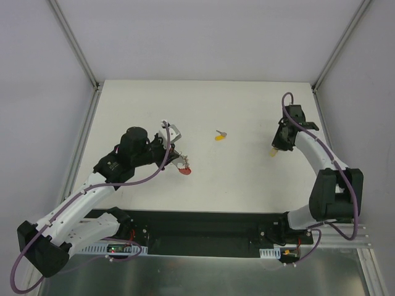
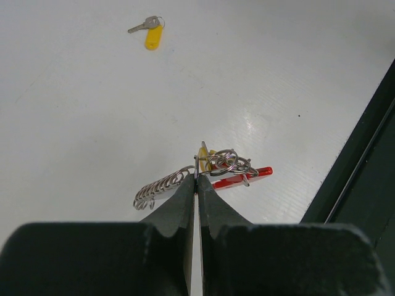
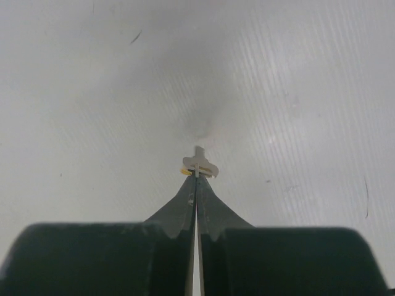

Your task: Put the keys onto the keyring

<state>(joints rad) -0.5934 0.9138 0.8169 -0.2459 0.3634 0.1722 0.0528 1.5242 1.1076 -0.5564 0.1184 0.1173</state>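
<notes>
My right gripper holds its key [image 1: 273,152] and the table [image 1: 220,182] beside the keyring is clear. I should keep moving toward that spot and let go of the key there.
My left gripper [image 2: 196,177] is shut on the keyring [image 2: 231,169], pinching its small metal ring. The red tag [image 2: 242,179] hangs above the table and the grey chain strap [image 2: 157,190] trails left; a yellow key head shows among the rings. From above the keyring [image 1: 184,168] sits at my left gripper [image 1: 177,161]. A loose key [image 2: 148,32] with a yellow tag lies far ahead, at the table's middle [image 1: 220,136]. My right gripper [image 3: 197,174] is shut on a second silver key [image 3: 200,165], yellow tag beside it, held at the right side [image 1: 273,152].
White table [image 1: 247,105] with metal frame posts at the back corners. A black base rail [image 1: 203,231] runs along the near edge; its dark edge shows at right in the left wrist view [image 2: 370,154].
</notes>
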